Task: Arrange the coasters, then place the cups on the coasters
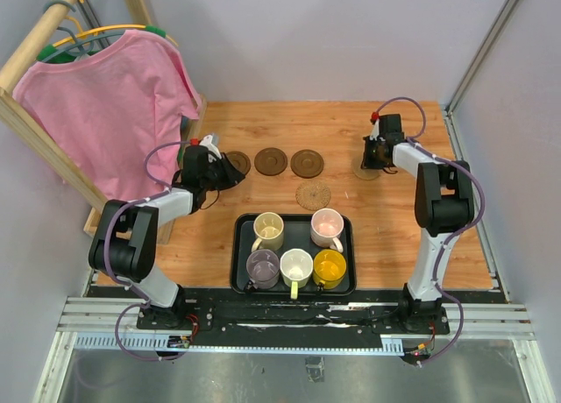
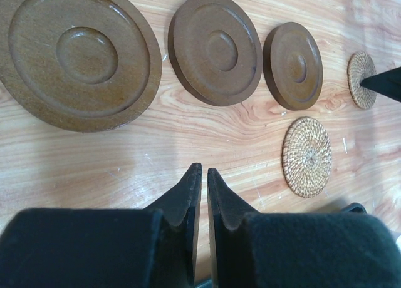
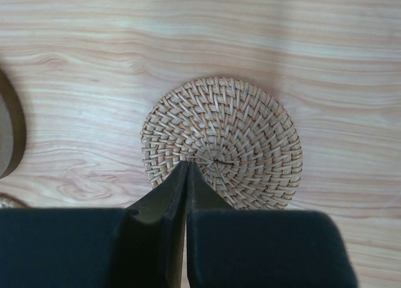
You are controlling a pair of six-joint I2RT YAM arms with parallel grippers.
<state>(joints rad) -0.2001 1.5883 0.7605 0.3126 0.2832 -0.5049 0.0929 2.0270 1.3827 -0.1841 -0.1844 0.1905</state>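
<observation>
My right gripper's shut fingers are on the woven coaster's middle (image 3: 218, 161), and there is open wood (image 1: 394, 180) beyond. My right gripper should go on sliding the woven coaster away from the row until it is well apart.
Three dark brown coasters (image 1: 271, 161) lie in a row on the wooden table; in the left wrist view they are the nearest (image 2: 78, 53), middle (image 2: 215, 48) and far one (image 2: 293, 65). One woven coaster (image 1: 314, 195) lies in front of the row. My left gripper (image 1: 230, 169) (image 2: 201, 169) is by the leftmost disc, its jaws a slit apart with nothing between them. My right gripper (image 1: 372, 162) (image 3: 187, 164) is shut, with its tips over the other woven coaster (image 3: 232, 144). The cream (image 1: 268, 229), pink (image 1: 327, 227), grey-lilac (image 1: 262, 267), white (image 1: 296, 267) and amber (image 1: 330, 267) cups stand in a black tray (image 1: 241, 245).
A pink shirt (image 1: 114, 105) hangs on a wooden rack at the back left, close to my left arm. Grey walls enclose the table on the left, back and right. A metal rail (image 1: 298, 320) carrying both arm bases runs along the near edge.
</observation>
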